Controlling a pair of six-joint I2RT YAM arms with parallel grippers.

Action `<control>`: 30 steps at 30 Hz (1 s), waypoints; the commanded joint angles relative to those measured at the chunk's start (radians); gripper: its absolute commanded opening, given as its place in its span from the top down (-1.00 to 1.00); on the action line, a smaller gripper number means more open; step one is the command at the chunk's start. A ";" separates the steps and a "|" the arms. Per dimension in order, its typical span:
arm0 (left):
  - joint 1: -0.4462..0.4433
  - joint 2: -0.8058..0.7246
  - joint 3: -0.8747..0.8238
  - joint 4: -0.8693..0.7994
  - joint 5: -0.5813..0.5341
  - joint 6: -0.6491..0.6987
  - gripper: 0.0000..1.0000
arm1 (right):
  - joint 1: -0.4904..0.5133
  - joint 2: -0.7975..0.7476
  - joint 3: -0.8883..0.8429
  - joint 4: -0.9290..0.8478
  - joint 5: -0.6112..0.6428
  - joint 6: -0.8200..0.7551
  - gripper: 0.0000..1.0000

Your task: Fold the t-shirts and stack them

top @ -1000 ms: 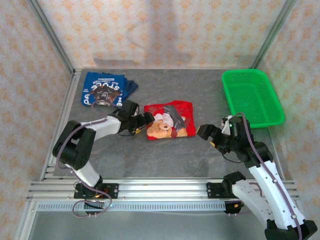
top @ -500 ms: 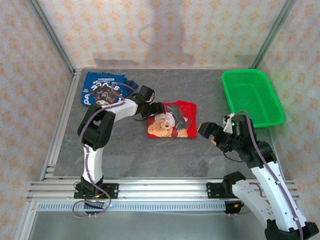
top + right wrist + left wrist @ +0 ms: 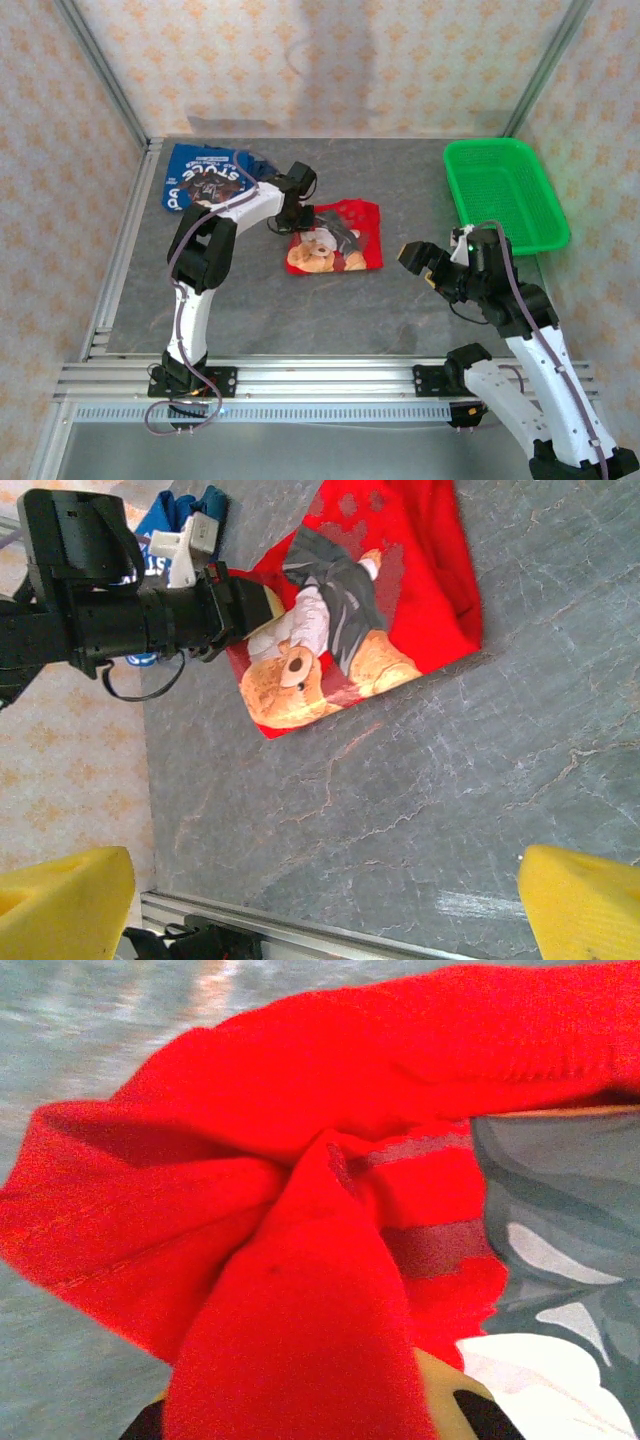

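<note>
The folded red t-shirt's edge (image 3: 300, 1280) is bunched in my left gripper's fingers, so I should now go to the folded blue t-shirt (image 3: 206, 174) and let go on top of it.
The folded red t-shirt (image 3: 340, 238) with the teddy-bear print lies at the middle of the table, also in the right wrist view (image 3: 400, 600). My left gripper (image 3: 303, 216) is shut on its far left edge; red cloth (image 3: 300, 1180) is bunched over the fingers, with one yellow pad (image 3: 445, 1390) peeking out beneath. The folded blue t-shirt (image 3: 205, 178) with white lettering lies at the back left, its corner (image 3: 165, 525) behind the left arm. My right gripper (image 3: 420, 265) hovers open to the right of the red tee, its yellow pads (image 3: 60, 900) wide apart over bare table.
A green mesh basket (image 3: 503, 195) stands at the back right, just beyond the right arm. The left arm (image 3: 215, 235) stretches across the table's left half. The aluminium rail (image 3: 320, 378) runs along the near edge. Wallpapered walls close three sides.
The left gripper has swung from the red tee's left side toward its far left corner and holds the edge; the tee has shifted and rumpled there. The right arm barely moved.
</note>
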 commanded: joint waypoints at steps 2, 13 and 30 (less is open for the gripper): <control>0.003 -0.079 0.149 -0.225 -0.227 0.190 1.00 | 0.008 -0.013 0.019 0.066 0.012 0.033 -0.99; 0.014 -0.122 0.422 -0.361 -0.433 0.421 1.00 | 0.006 0.024 0.007 0.143 0.000 0.049 -1.00; 0.133 -0.086 0.748 -0.419 -0.490 0.608 1.00 | 0.007 0.100 0.015 0.189 -0.033 0.048 -0.99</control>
